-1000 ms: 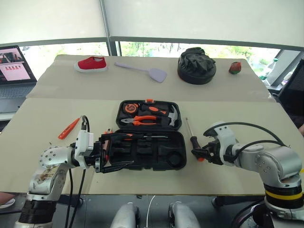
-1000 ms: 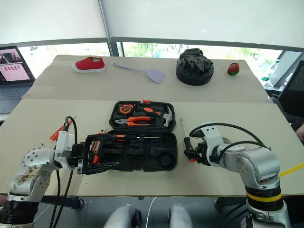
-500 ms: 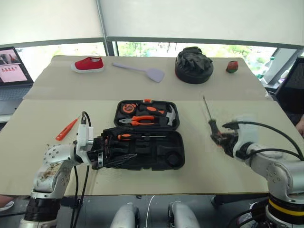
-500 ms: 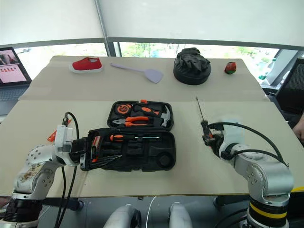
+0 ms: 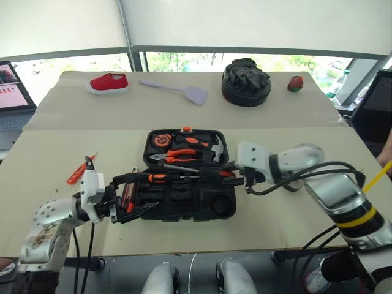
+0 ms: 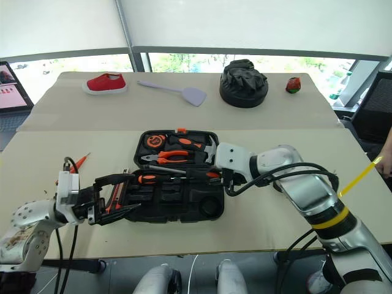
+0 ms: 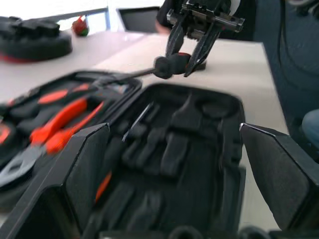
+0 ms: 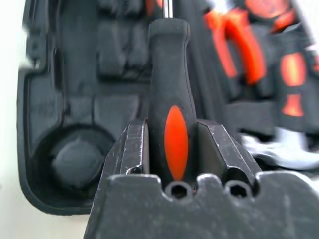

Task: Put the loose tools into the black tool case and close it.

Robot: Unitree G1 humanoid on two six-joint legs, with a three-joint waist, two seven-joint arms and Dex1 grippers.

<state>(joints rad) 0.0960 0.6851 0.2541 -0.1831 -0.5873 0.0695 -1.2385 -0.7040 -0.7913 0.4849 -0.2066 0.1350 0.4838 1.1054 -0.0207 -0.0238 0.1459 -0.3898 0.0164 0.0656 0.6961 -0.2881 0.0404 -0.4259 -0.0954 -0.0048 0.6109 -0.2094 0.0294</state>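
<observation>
A narrow gap (image 7: 161,147) shows between the raised blocks, so the tip of the slim orange screwdriver (image 5: 81,171) should slot in there when I lower it into the near half.
The black tool case (image 5: 214,211) lies open in the middle of the near table. Its far half holds orange-handled pliers (image 5: 184,154), a hammer and a tape measure. My right gripper (image 5: 237,177) is shut on the handle of a black-and-orange screwdriver (image 8: 169,114) and holds it over the case's near half, shaft pointing left. A second black-and-orange screwdriver (image 5: 158,177) lies in the near half. My left gripper (image 5: 142,195) stands open at the case's left end, with an orange-and-black utility knife (image 5: 127,197) on the table beneath it, untouched. A slim orange screwdriver (image 5: 76,174) lies on the table further left.
On the far table lie a red shoe (image 5: 108,82), a grey spatula (image 5: 174,90), a round black-green bundle (image 5: 246,82) and a small red-green object (image 5: 295,83). A laptop (image 5: 9,79) stands at the far left. A person's hand (image 5: 386,158) shows at the right edge.
My right gripper has carried the screwdriver left from beside the case to above its near half and rolled, so the shaft now points left. The left gripper drew back slightly left, still open.
</observation>
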